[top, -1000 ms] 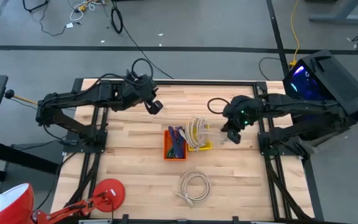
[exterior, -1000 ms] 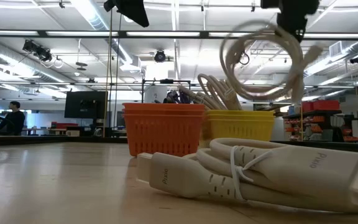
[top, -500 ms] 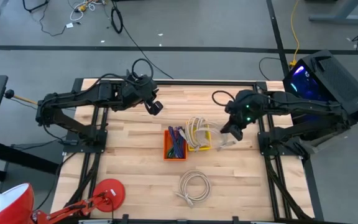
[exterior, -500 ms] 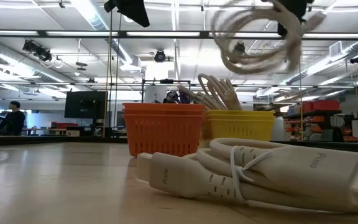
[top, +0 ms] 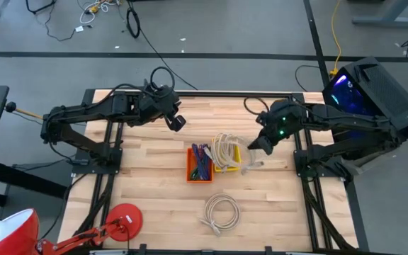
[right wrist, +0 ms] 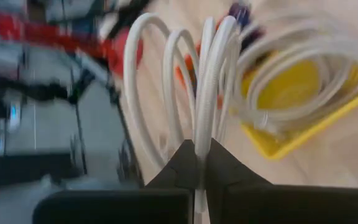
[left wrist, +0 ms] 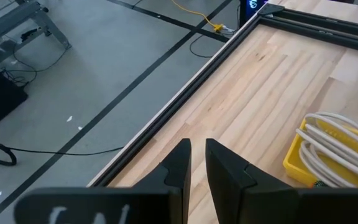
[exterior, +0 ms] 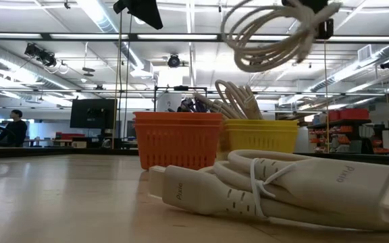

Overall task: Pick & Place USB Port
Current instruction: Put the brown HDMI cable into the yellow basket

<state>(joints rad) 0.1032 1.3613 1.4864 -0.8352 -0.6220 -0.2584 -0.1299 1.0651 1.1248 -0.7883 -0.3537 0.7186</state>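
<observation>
My right gripper needs to swing the loops back over the yellow basket's opening (top: pixel 229 156) before it lowers the coil, because the held coil (top: pixel 249 157) hangs high beside the yellow basket.
A white coiled USB cable (exterior: pixel 269 37) hangs in the air, with my right gripper (right wrist: pixel 201 163) shut on it, just right of the yellow basket (top: pixel 234 167). The yellow basket holds more white cables (top: pixel 222 147). Next to it, the orange basket (top: pixel 192 170) holds dark cables. Another white coil (top: pixel 222 211) lies flat on the table near the front. My left gripper (left wrist: pixel 197 155) hovers over the far left of the table with its fingers nearly together and nothing between them. My right gripper pinches several bundled strands on one side of the coil (right wrist: pixel 204 134) between its two fingers. The fingers slant down from the table's right side. The coil is lifted clear, and its loops (exterior: pixel 252 40) stick out from the fingers toward the yellow basket.
Black rails (top: pixel 190 93) frame the wooden table. A red lamp (top: pixel 122 219) stands at the near left corner, and a dark box with a lit screen (top: pixel 363 88) is off the right edge. There is free wood at the far middle and near right.
My right gripper has rolled about its wrist, risen slightly and gone a little toward the yellow basket. The coil, which hung down below the fingers, has swung up and now lies nearly level, higher above the baskets.
</observation>
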